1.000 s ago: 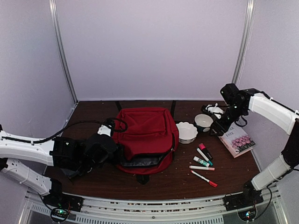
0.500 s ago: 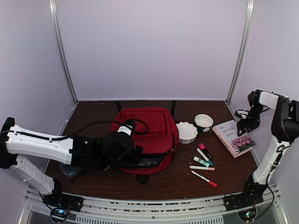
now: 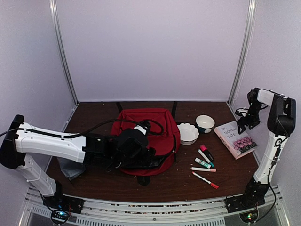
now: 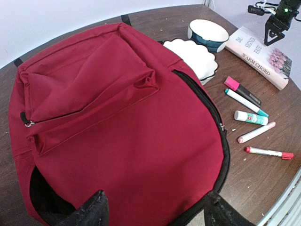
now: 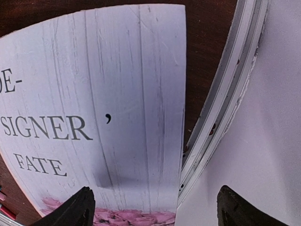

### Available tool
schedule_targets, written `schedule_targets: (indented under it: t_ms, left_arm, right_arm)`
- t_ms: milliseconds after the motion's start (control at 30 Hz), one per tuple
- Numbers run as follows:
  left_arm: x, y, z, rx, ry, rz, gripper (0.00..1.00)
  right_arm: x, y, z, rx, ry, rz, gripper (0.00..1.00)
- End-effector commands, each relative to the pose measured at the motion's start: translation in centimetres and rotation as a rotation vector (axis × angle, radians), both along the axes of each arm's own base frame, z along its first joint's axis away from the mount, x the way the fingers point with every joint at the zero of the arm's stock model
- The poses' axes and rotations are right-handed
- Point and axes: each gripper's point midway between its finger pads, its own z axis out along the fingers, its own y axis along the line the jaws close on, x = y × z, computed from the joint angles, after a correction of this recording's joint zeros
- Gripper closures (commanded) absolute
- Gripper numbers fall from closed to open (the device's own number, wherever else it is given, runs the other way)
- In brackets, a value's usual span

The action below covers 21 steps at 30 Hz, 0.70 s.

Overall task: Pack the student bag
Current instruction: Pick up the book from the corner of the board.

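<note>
The book (image 3: 236, 139) will stay shut and stiff when I lift and carry it, because its cover lies flat along the thick near edge (image 3: 247, 153).
The student bag (image 3: 151, 123), a large red backpack with black zippers, lies flat in the middle of the table. It fills most of the left wrist view (image 4: 117, 117). My left gripper (image 3: 143, 157) hangs open over the bag's near end, its fingertips (image 4: 96, 209) spread wide above the red fabric with nothing between them (image 4: 157, 212). My right gripper (image 3: 245, 123) is open at the far right, over the edge of a book (image 5: 94, 94) beside the wall frame, and holds nothing (image 5: 157, 207).
The book (image 3: 237, 139) lies right of the bag. Several markers (image 3: 204, 160) lie in front of it. A white scalloped bowl (image 3: 187, 133) and a teal bowl (image 3: 205, 123) stand between bag and book. A grey pouch (image 3: 71, 168) sits under my left arm.
My left arm has reached right, out over the bag. My right arm has swung from the teal bowl to the book at the right wall. Both grippers have opened wider.
</note>
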Motion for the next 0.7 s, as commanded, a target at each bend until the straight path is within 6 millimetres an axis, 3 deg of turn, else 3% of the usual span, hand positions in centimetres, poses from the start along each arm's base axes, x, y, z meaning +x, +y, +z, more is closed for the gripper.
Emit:
schedule_targets:
  t_ms: [0,133,300,500,667]
  left_arm:
    - [-0.3,-1.9,1.5,-0.025,-0.007,-0.063,0.28]
    - [-0.4,-3.0,1.8,-0.019,-0.004,-0.101,0.29]
    - [-0.4,-3.8,1.8,-0.009,0.000,-0.117,0.29]
    - [-0.4,-4.0,2.1,-0.011,-0.005,-0.128,0.29]
    - [-0.5,-4.0,1.9,-0.007,-0.002,-0.129,0.29]
  right_arm:
    - [-0.4,0.1,-0.3,0.043,0.065,-0.011,0.09]
    - [-0.6,0.0,-1.1,0.045,0.100,-0.015,0.08]
    - [-2.4,1.4,-2.4,0.139,0.195,-0.001,0.08]
    - [-4.7,2.8,-3.1,0.201,0.258,0.016,0.14]
    - [-6.7,4.2,-2.6,0.259,0.288,0.040,0.21]
